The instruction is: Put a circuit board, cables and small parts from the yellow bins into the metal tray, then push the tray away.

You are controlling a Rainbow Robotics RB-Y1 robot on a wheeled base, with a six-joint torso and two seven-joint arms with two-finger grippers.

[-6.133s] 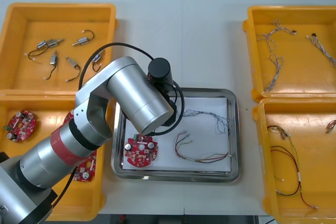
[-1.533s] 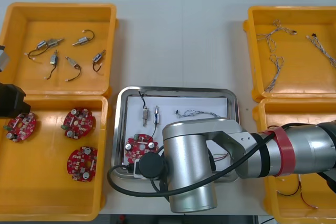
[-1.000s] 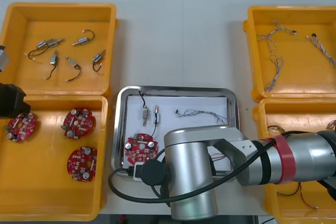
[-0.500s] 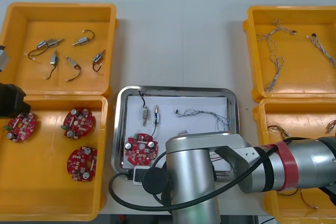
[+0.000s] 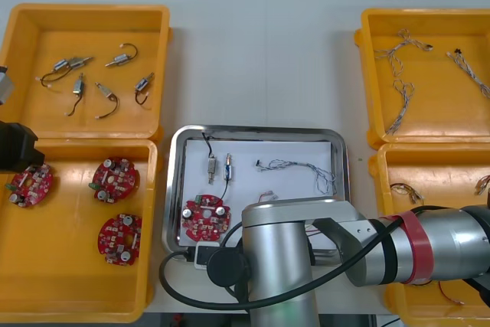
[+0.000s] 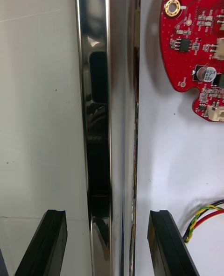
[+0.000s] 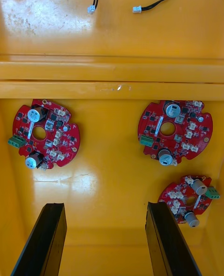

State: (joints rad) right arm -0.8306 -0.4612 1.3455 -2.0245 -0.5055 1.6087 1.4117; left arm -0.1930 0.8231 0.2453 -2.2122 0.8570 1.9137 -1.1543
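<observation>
The circuit board (image 5: 205, 217) and cables are lying flat on the tray's white inside (image 5: 256, 181). They will move along in their places when I push the tray.
The metal tray (image 5: 260, 131) lies mid-table with a red circuit board (image 5: 205, 216), small metal parts (image 5: 212, 165), a blue and white cable (image 5: 300, 166) and a red and yellow cable (image 6: 206, 216) on its white inside. My right arm (image 5: 306, 266) covers the tray's near edge. In the right wrist view my right gripper (image 6: 106, 243) is open and straddles the tray's shiny near rim (image 6: 100, 117), one finger over the table, the other over the tray beside the circuit board (image 6: 196, 47). My left gripper (image 7: 106, 243) hangs open over three red boards (image 7: 175, 131) in a bin.
Yellow bins flank the tray: small metal parts (image 5: 76, 82) in the far left bin, circuit boards (image 5: 115, 178) in the near left bin, cables (image 5: 402, 89) in the right bins. The left arm (image 5: 15, 147) is parked at the left edge. Bare table (image 5: 264, 59) lies beyond the tray.
The left arm has left the tray and gone to the left edge; small metal parts now lie in the tray. The right arm came in and slid toward the tray's near edge.
</observation>
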